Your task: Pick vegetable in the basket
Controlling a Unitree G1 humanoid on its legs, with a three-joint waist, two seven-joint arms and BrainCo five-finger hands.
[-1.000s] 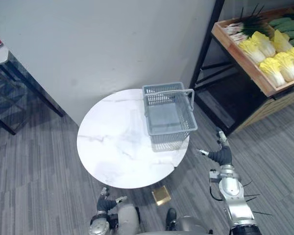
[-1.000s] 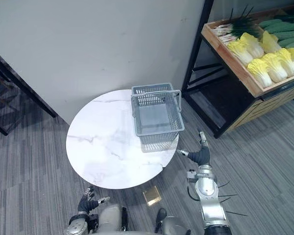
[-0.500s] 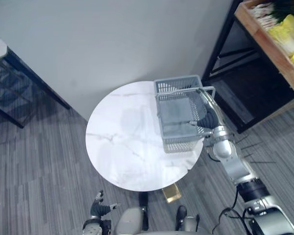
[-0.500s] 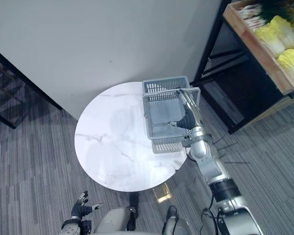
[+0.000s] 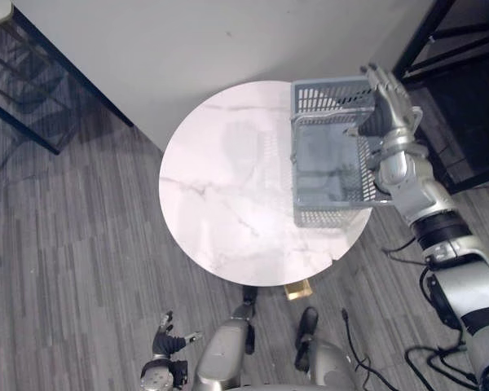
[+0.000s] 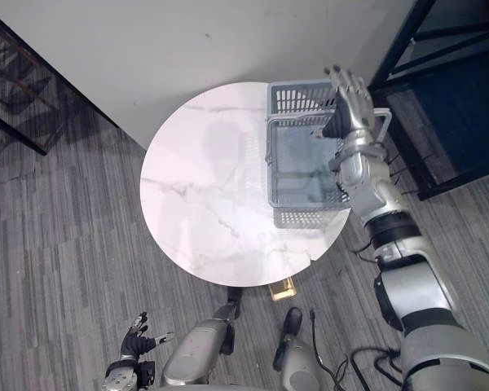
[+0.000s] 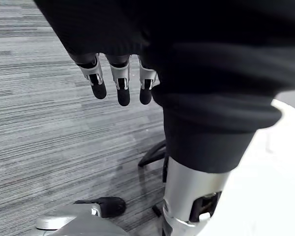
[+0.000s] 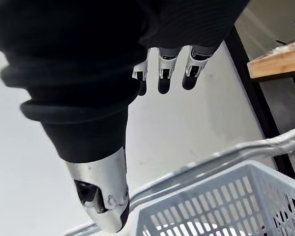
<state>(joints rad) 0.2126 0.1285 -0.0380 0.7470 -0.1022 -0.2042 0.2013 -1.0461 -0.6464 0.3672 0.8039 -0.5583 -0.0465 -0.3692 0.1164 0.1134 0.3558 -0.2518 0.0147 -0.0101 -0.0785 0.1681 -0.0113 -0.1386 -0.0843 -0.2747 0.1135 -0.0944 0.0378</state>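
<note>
The basket's handle (image 5: pixel 334 116) leans toward the basket's far end from a joint midway (image 5: pixel 293 158) along the basket's rim. The handle will swing upright and the basket will hang under it when I lift.
An empty grey mesh basket (image 5: pixel 332 96) stands on the right side of a round white marble table (image 5: pixel 228 204). My right hand (image 5: pixel 387 99) is held over the basket's far right corner, above its handle (image 8: pixel 265 147), open with straight fingers (image 8: pixel 160 73) and holding nothing. In the right wrist view a wooden crate edge (image 8: pixel 280 61) with green leaves shows past the fingers. My left hand (image 5: pixel 168 342) hangs low beside my body, at about table height, its fingers (image 7: pixel 119 84) relaxed and empty.
A black shelf frame (image 5: pixel 444 32) rises just right of the table. A dark-legged table frame (image 5: pixel 33 98) stands at the far left. A grey wall (image 5: pixel 228 32) runs behind the table. A gold base (image 5: pixel 297 289) shows under the table's near edge.
The camera has shifted, and the vegetables have left the eye views. My right hand has moved from the basket's right side to above its far right corner.
</note>
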